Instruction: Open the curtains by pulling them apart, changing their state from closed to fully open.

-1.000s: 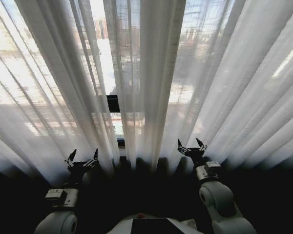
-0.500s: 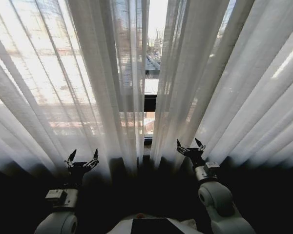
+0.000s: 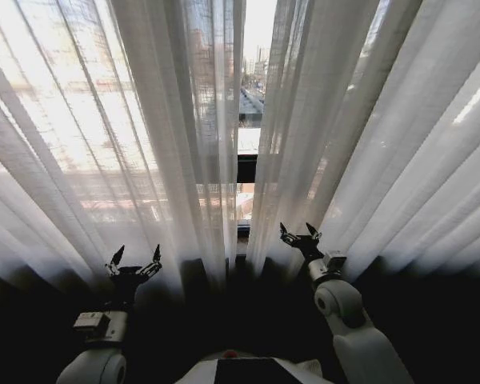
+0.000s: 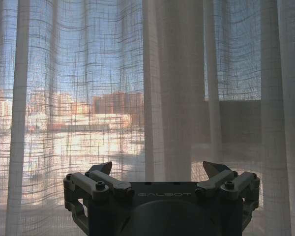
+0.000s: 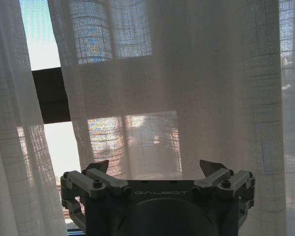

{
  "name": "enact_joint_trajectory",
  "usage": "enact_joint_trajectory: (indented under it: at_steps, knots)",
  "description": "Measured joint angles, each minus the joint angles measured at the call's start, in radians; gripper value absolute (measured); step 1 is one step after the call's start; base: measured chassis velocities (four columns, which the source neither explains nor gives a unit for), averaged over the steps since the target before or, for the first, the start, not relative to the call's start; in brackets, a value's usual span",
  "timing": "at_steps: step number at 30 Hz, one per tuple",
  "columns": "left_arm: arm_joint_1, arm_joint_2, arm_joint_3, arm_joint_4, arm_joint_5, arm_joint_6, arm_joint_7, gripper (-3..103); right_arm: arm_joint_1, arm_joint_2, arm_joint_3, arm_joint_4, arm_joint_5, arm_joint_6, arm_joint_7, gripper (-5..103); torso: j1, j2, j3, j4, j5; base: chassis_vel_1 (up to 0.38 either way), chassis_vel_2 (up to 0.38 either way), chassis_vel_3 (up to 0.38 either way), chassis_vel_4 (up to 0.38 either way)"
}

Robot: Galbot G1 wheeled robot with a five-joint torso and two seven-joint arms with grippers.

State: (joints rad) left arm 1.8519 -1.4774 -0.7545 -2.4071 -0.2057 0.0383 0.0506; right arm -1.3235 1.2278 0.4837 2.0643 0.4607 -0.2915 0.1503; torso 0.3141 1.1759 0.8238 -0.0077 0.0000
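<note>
Loose pleats (image 3: 400,144) run across the sheer panel (image 3: 300,152). The panel will therefore gather into close folds when my right gripper pulls the panel's inner edge.
The curtains hang in front of me as two sheer pleated panels, a left one (image 3: 104,136) and a right one (image 3: 368,136), with a narrow gap (image 3: 246,152) between them. My left gripper (image 3: 134,261) is open, held low before the left panel (image 4: 167,88) without touching it. My right gripper (image 3: 298,234) is open too, close to the inner edge of the right panel (image 5: 187,88), nothing between its fingers. In the right wrist view the gap (image 5: 44,98) shows beside that panel's edge.
A dark window frame bar (image 3: 246,168) crosses behind the gap, seen also as a dark band (image 5: 50,96). City buildings show through the fabric. The floor below the curtain hems is dark.
The whole head view shifted a second ago, so the camera moved. Since half a second ago my right gripper has moved left and forward toward the right panel's inner edge. The left arm stayed still.
</note>
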Motion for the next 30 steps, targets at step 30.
enact_joint_trajectory:
  at_steps: [30]
  knots:
    - [0.009, -0.058, 0.0, -0.042, 0.039, 0.006, -0.004, 100, 0.339, -0.025, -0.145, -0.238, 0.108, -0.021, 0.039, 100, 0.0, 0.0, 0.0, 0.0, 0.0002, 0.0, 0.0, 0.0, 0.0]
